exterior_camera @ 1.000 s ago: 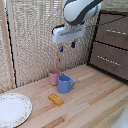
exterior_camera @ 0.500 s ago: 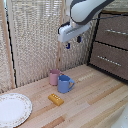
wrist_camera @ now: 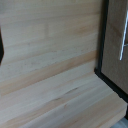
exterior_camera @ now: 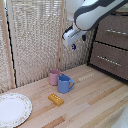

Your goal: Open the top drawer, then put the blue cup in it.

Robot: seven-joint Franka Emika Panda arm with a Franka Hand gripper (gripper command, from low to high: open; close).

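I expect the top drawer [exterior_camera: 113, 32] to slide straight out by itself when I pull its handle, because a dark seam [exterior_camera: 110, 46] separates it from the lower drawer.
The blue cup [exterior_camera: 64, 84] stands on the wooden table, its handle turned to the exterior view's right, touching the pink mug [exterior_camera: 54, 76] behind it. The dark brown dresser fills the exterior view's right. Its uppermost visible drawer [exterior_camera: 114, 26] is shut and has a thin silver bar handle [exterior_camera: 117, 32]. My gripper [exterior_camera: 78, 41] hangs high above the cups, between them and the dresser. It is open and holds nothing. The wrist view shows bare tabletop and a dresser front with a silver handle [wrist_camera: 122, 44].
A lower drawer [exterior_camera: 106, 61] with the same kind of handle is also shut. A small yellow block [exterior_camera: 55, 99] lies in front of the cups. A white plate [exterior_camera: 12, 109] sits at the exterior view's lower left. A woven screen [exterior_camera: 35, 35] stands behind the table.
The arm has carried my gripper steadily toward the exterior view's right, nearer the dresser. The cups, block and plate have not moved.
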